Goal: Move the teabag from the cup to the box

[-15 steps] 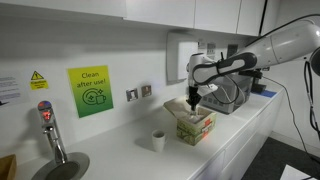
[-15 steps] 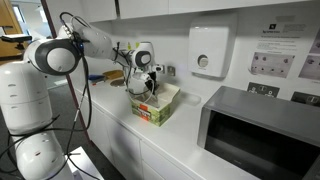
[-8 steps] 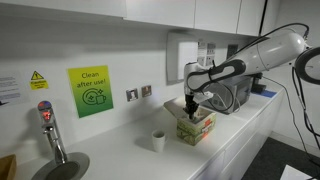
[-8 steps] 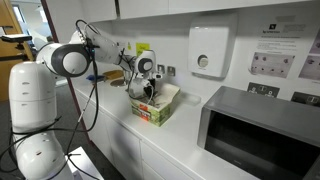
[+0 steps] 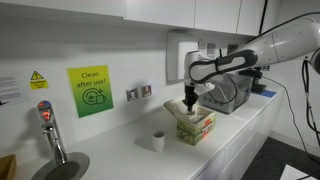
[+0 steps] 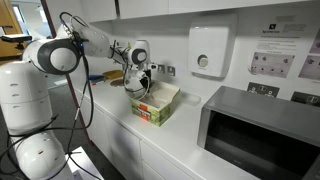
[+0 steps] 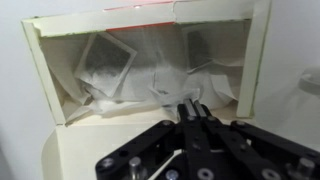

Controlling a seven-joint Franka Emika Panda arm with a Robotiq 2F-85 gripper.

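Observation:
I should move back toward the box's red-marked side (image 7: 138,16) and lower the teabag inside, because my gripper's fingers are hanging over the pale edge of the box opening (image 7: 130,117).
The box (image 5: 195,126) stands open on the white counter, green and red-pink with a pale flap; it also shows in the other exterior view (image 6: 155,103). In the wrist view its pale wall (image 7: 250,60) frames several white teabags, one square one (image 7: 105,60) at the upper left. My gripper (image 5: 189,103) hangs just over the box opening (image 6: 146,88). Its fingers (image 7: 190,108) are pressed together, and a thin white thread runs beside them. I cannot pick out the hanging bag among the white papers below. The small white cup (image 5: 158,140) stands beside the box.
A dark grey appliance (image 6: 255,130) sits on the counter past the box, also seen in an exterior view (image 5: 232,95). A white dispenser (image 6: 208,52) is on the wall. A tap (image 5: 52,135) and sink (image 5: 60,168) lie at the far end, under a green sign (image 5: 90,90).
The gripper dipped towards the box half a second ago and has risen a little again, staying shut over the opening. Box and cup have not moved.

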